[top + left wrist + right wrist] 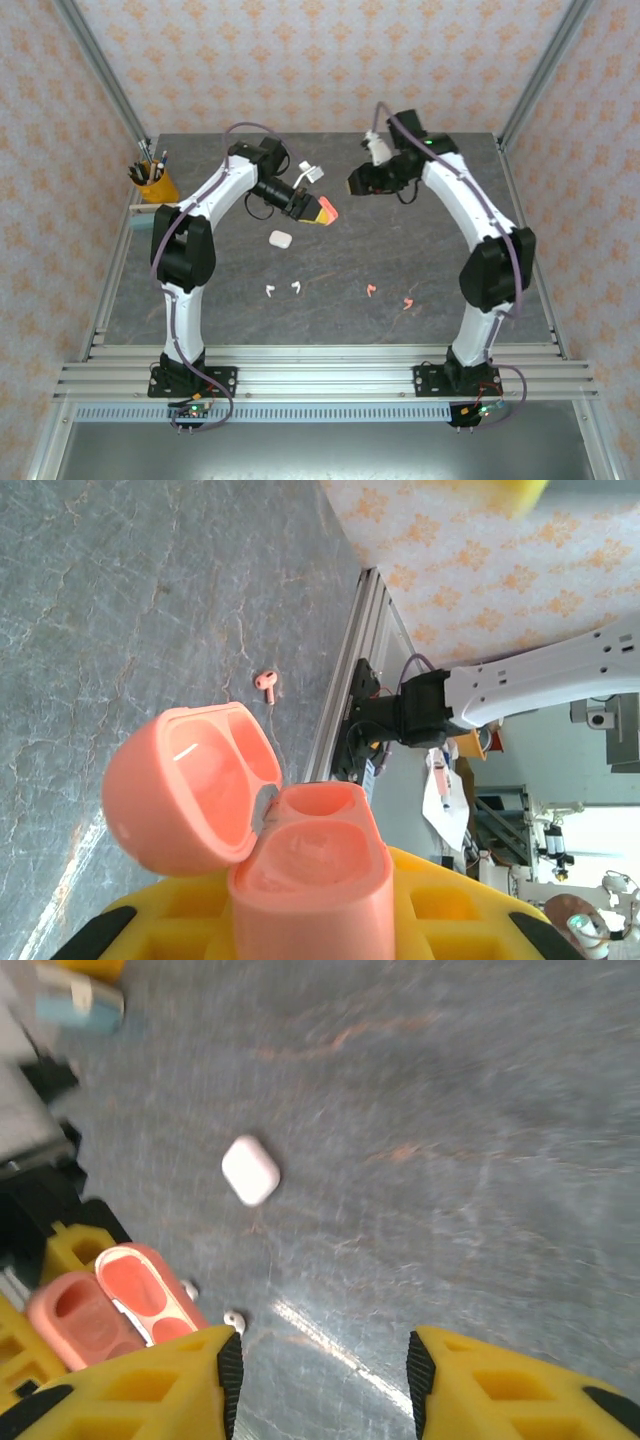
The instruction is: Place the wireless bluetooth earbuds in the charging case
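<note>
The pink case (328, 210) is on its side in the robot's left gripper, so the robot should turn the case to bring its wells (311, 856) upward before the right gripper puts a pink earbud in.
My left gripper (315, 208) is shut on a salmon-pink charging case (329, 212), held above the middle back of the table. In the left wrist view the case (310, 870) sits between my yellow fingers (450, 910) with its lid (185, 785) swung open and both wells empty. A white charging case (280, 239) lies shut on the table just below. Two white earbuds (270, 291) (296, 287) and two pink earbuds (371, 290) (407, 303) lie loose toward the front. My right gripper (352, 184) hovers open and empty to the right of the pink case, over bare tabletop (320, 1370).
A yellow cup of pens (155, 185) stands at the left edge. A small white camera is mounted on the left gripper. An aluminium rail (320, 375) runs along the near edge, and wallpapered walls enclose the table.
</note>
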